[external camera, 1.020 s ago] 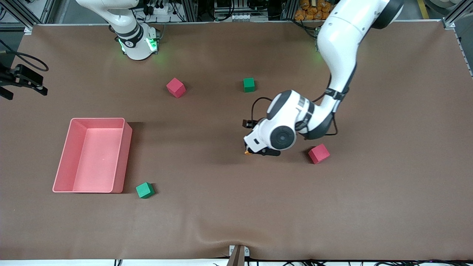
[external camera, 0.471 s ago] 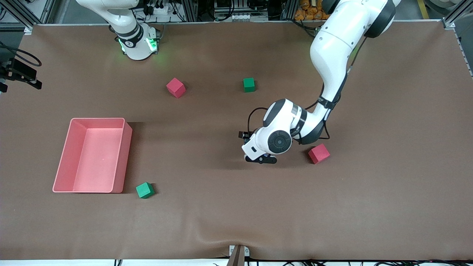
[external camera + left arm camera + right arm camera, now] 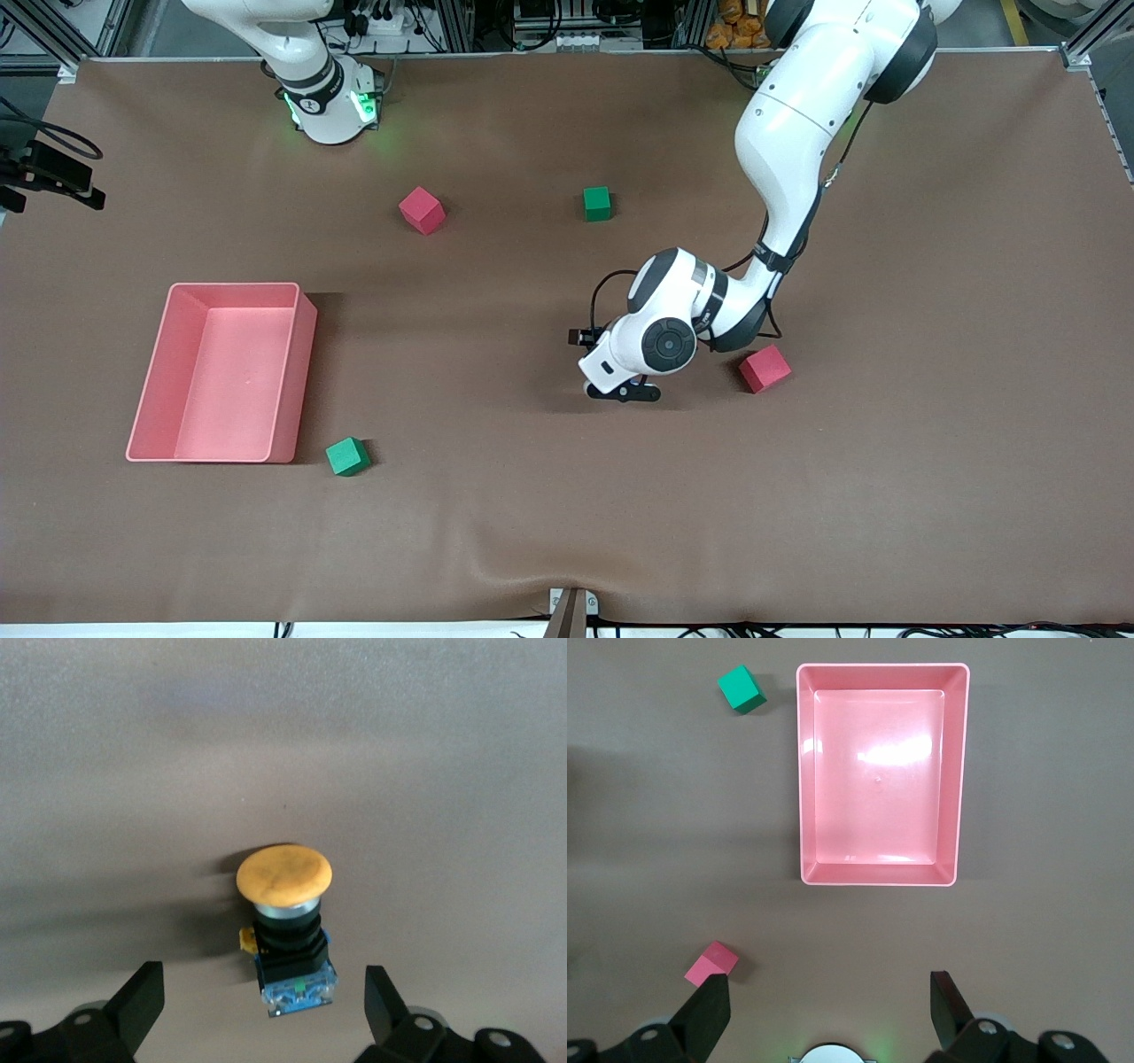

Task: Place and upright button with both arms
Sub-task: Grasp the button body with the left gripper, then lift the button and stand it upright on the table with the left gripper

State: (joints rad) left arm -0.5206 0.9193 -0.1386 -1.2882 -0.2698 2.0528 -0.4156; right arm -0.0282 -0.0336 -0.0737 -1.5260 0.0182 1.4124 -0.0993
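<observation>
The button point(image 3: 287, 920) should keep standing by itself when the robot turns it upright and puts it down, because the blue-and-black base point(image 3: 299, 981) looks squared.
The button point(image 3: 285, 904) lies tipped on the brown table, orange cap point(image 3: 283, 874) toward the left wrist camera and blue-and-black base away from it. My left gripper point(image 3: 263, 1010) is low over it, open, with one finger point(image 3: 140, 1003) on each side of the base and touching nothing. In the front view the left gripper point(image 3: 620, 391) is at mid-table and the hand hides the button. My right gripper point(image 3: 828, 1014) is open and empty, high above the table near the right arm's base; it shows at the left edge of the front view.
A red cube point(image 3: 765, 369) sits close beside the left hand, toward the left arm's end. A pink bin point(image 3: 303, 354) and a green cube point(image 3: 347, 456) are toward the right arm's end. Another red cube point(image 3: 422, 210) and green cube point(image 3: 597, 203) lie nearer the bases.
The left arm has come down and shifted slightly toward the front camera. The orange bit of the button seen beside its fingers earlier is now covered by the hand.
</observation>
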